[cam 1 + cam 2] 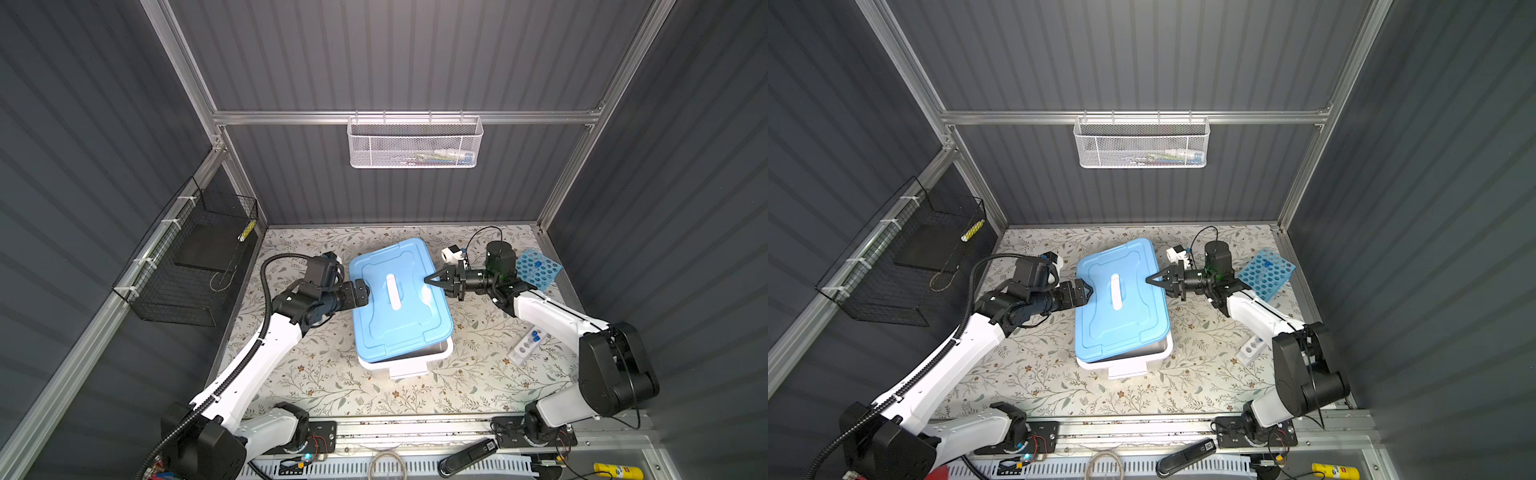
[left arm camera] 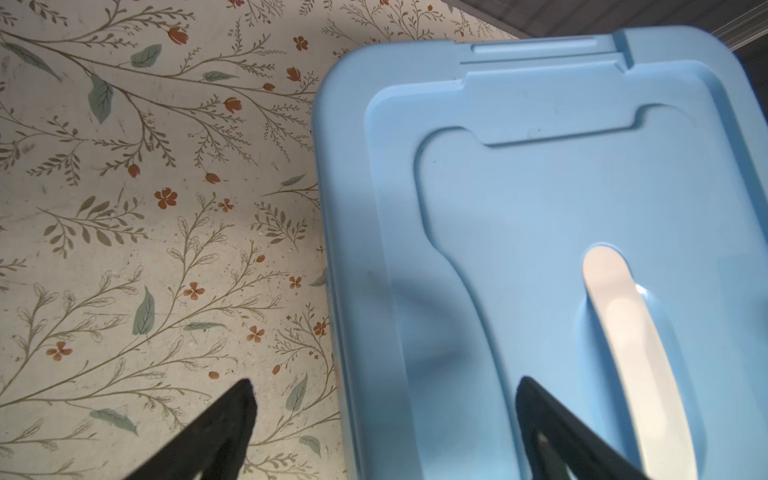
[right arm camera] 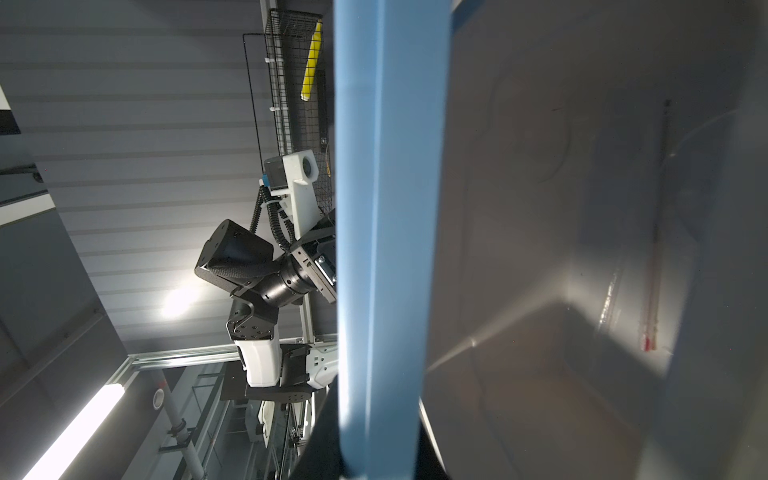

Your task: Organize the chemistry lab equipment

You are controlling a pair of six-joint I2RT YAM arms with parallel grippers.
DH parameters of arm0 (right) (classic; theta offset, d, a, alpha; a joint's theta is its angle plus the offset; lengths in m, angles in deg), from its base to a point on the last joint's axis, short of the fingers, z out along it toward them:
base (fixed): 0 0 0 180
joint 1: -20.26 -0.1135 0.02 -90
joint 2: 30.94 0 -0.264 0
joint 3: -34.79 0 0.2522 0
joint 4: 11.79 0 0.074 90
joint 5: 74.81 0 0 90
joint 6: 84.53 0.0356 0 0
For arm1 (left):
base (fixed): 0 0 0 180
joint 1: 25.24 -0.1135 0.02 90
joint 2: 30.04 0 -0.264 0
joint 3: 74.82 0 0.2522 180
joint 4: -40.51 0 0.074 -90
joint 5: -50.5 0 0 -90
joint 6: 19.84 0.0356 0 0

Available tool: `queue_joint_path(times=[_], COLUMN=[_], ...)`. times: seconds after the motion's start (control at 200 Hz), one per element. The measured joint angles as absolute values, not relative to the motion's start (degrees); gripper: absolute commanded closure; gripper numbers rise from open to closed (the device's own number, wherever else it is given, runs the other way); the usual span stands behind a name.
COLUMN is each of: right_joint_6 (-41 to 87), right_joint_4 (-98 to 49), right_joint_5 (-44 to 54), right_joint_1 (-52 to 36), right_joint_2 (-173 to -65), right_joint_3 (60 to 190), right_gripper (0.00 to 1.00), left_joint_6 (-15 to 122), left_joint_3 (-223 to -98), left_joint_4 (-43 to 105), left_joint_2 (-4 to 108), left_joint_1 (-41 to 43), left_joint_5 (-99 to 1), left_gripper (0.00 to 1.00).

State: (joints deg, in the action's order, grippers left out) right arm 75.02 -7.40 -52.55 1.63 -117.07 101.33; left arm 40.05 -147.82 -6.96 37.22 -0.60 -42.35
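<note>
Next, I turn the blue lid straight with my right gripper and lower its edge point(image 1: 441, 296) onto the tub, because the blue lid lies crooked, clear of the tub's front corner point(image 1: 444, 350).
A white tub point(image 1: 411, 365) point(image 1: 1129, 368) under a blue lid point(image 1: 399, 324) point(image 1: 1121, 328) stands mid-table. My right gripper point(image 1: 428, 280) point(image 1: 1148, 279) point(image 3: 378, 457) is shut on the lid's right edge point(image 3: 386, 208). Under that edge the right wrist view shows the tub's inside, where a thin glass rod point(image 3: 652, 257) with a red end lies. My left gripper point(image 1: 365, 291) point(image 1: 1088, 291) point(image 2: 386, 384) is open astride the lid's left edge point(image 2: 540, 187). A sky-blue rack point(image 1: 538, 268) point(image 1: 1266, 272) stands back right. A small white tube rack point(image 1: 527, 347) point(image 1: 1250, 349) holds blue-capped tubes.
A white mesh basket point(image 1: 415, 143) hangs on the back wall and a black wire basket point(image 1: 195, 257) on the left wall. Floral cloth point(image 2: 145, 208) covers the table. A yellow bottle point(image 1: 617, 471) and a black device point(image 1: 467, 455) lie past the front rail.
</note>
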Motion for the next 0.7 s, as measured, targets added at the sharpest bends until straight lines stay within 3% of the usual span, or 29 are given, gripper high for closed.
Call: queue_joint_path(times=[0.27, 0.545, 0.7], right_joint_6=[63.51, 53.95, 49.87], right_joint_4=[-22.81, -37.85, -46.19], right_joint_5=[-52.29, -48.14, -44.6], right_joint_1=[1.7, 1.78, 1.85], right_joint_2=[-114.91, -115.1, -115.1], right_joint_3=[103.6, 106.68, 108.39], right_gripper=[0.92, 0.59, 0.5], left_joint_6=[39.92, 39.94, 39.94], left_joint_3=[-147.69, -147.69, -147.71], left_joint_4=[-5.65, -4.34, -4.08], left_joint_2=[39.45, 41.05, 41.86], left_joint_1=[-0.6, -0.6, -0.6], left_joint_5=[-42.83, -43.88, -44.69], left_gripper=[0.04, 0.07, 0.08])
